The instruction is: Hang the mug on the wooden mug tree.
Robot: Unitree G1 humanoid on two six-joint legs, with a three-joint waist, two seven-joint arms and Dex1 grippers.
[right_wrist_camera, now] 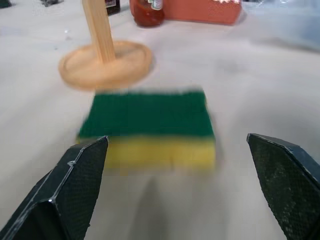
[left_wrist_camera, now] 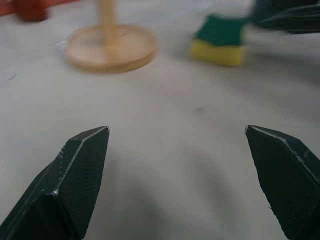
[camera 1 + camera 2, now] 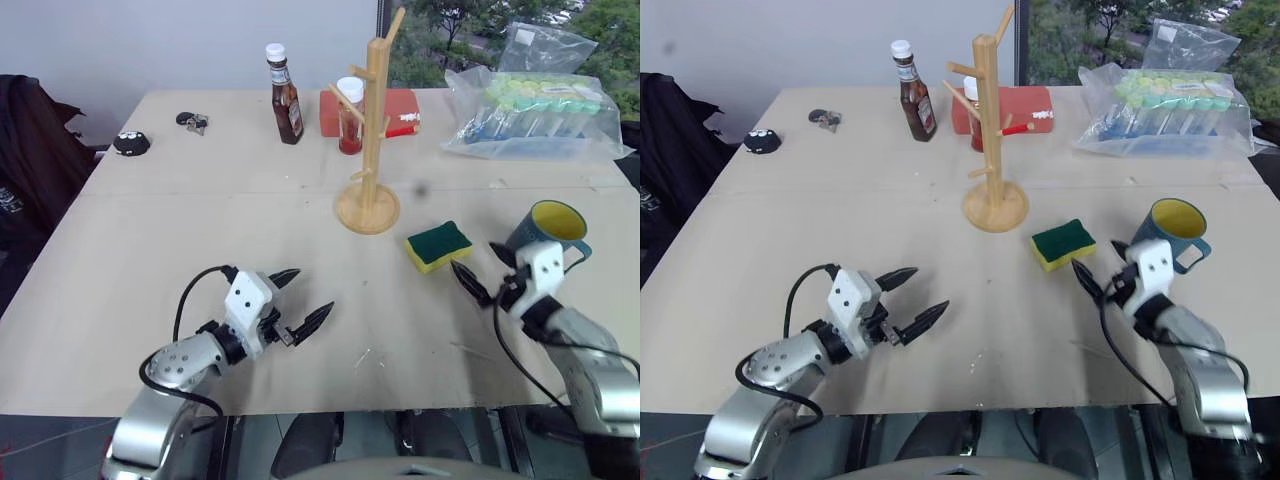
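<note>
My gripper will hang the mug, and the mug will then rest tipped over with its yellow inside facing sideways, because the loop handle (image 3: 582, 253) sticks out from the side of the mug (image 3: 545, 228).
The teal-blue mug (image 3: 552, 228), yellow inside, stands upright near the table's right edge, its loop handle turned to the right. The wooden mug tree (image 3: 370, 130) rises from its round base (image 1: 105, 65) at the table's middle back, pegs bare. My right gripper (image 3: 475, 255) is open just left of the mug and a little nearer to me, apart from it and pointing at the yellow-and-green sponge (image 1: 150, 120). My left gripper (image 3: 312, 292) hovers open over the near left of the table, nothing between its fingers, facing the tree's base (image 2: 110, 47).
Behind the tree stand a brown sauce bottle (image 3: 285, 95), a red sauce bottle (image 3: 350, 120) and a red box (image 3: 400, 110). A clear plastic bag (image 3: 535, 115) lies at the back right. Keys (image 3: 193, 122) and a small black object (image 3: 131, 144) lie back left.
</note>
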